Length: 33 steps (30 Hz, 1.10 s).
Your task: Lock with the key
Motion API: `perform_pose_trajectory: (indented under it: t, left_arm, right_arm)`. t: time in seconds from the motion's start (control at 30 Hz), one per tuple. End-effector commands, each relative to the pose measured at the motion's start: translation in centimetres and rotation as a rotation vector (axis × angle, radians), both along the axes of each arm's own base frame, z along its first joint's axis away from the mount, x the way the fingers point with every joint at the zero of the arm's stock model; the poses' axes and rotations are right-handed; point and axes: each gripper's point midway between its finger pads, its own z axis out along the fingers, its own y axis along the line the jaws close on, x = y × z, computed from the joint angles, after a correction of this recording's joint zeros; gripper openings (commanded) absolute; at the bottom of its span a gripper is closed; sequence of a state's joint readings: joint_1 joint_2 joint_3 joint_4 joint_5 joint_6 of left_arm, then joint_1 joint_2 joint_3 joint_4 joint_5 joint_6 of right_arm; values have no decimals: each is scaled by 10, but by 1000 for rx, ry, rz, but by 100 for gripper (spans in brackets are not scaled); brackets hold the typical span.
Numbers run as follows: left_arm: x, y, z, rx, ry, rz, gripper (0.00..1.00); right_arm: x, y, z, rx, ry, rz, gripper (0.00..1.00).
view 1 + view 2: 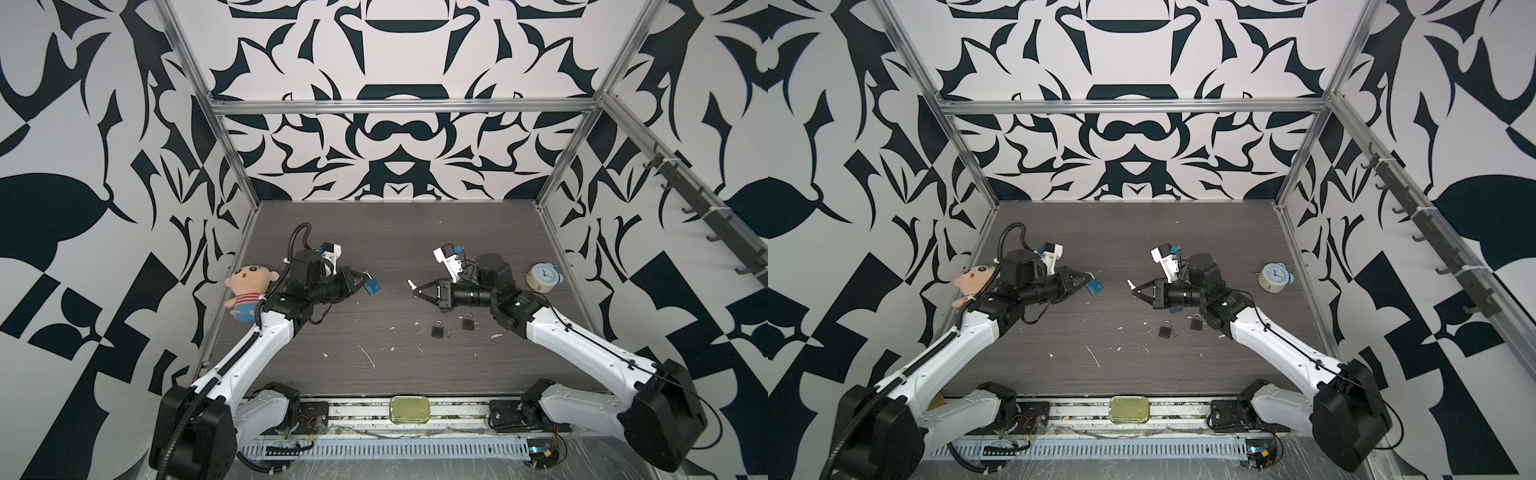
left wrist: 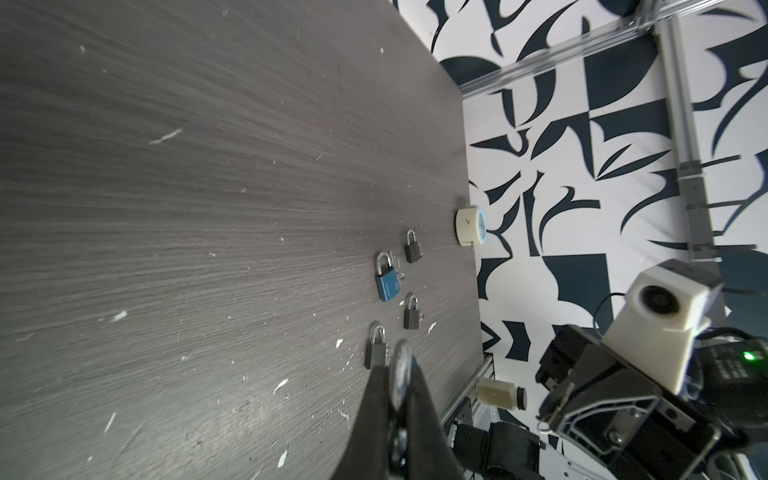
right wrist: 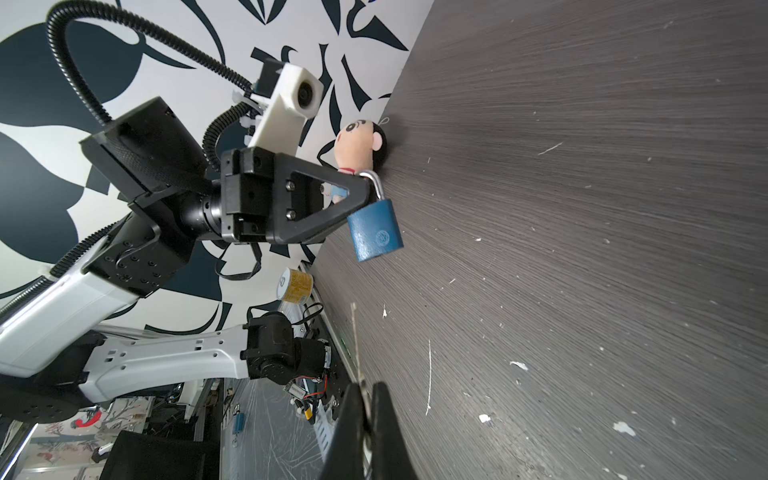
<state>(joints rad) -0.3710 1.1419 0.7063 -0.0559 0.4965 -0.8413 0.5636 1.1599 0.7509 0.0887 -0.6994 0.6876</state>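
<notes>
The blue padlock (image 1: 372,287) hangs body-down over a clear patch of table (image 1: 385,307), so my left gripper goes on lowering it until its body lands, then lets go.
My left gripper (image 1: 360,276) is shut on the silver shackle of a blue padlock (image 1: 371,286), which hangs above the table; the lock's body (image 3: 376,230) dangles below the fingertips. In the left wrist view the shackle (image 2: 402,360) shows pinched between my left gripper's (image 2: 398,365) jaws. My right gripper (image 1: 415,290) is shut on a small silver key (image 1: 411,284), its blade (image 3: 354,332) sticking out past the fingertips toward the padlock. Key and padlock are apart, with bare table between them in both top views.
Three dark padlocks (image 1: 437,329) (image 1: 468,321) lie near the right arm, and another blue padlock (image 2: 386,286) lies among them. A small clock (image 1: 542,277) stands at the right, a plush doll (image 1: 249,291) at the left wall, and a brass tin (image 1: 409,409) on the front rail.
</notes>
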Motion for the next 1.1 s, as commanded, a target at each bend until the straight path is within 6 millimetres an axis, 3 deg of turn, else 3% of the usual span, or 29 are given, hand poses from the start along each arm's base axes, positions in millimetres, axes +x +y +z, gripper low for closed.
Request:
perform_pose_trajectory:
  t: [0.0,0.13,0.47,0.83,1.07]
  left_arm:
    - [5,-17,3,-1,-23,-59,0]
    - [13,-27,-27,26,44,-71,0]
    - [29,-44,-80,44,171,-99,0]
    - [35,-47,-129,81,288,-78,0]
    - [34,-40,-147,124,331,-42,26]
  right_arm:
    - [10,-5,13,10,-49,-31,0]
    - [14,-8,10,14,-41,-44,0]
    - [14,-8,1,1,-18,-44,0]
    - [15,-7,-10,-10,9,-42,0]
    - [16,-6,-14,-13,20,-43,0]
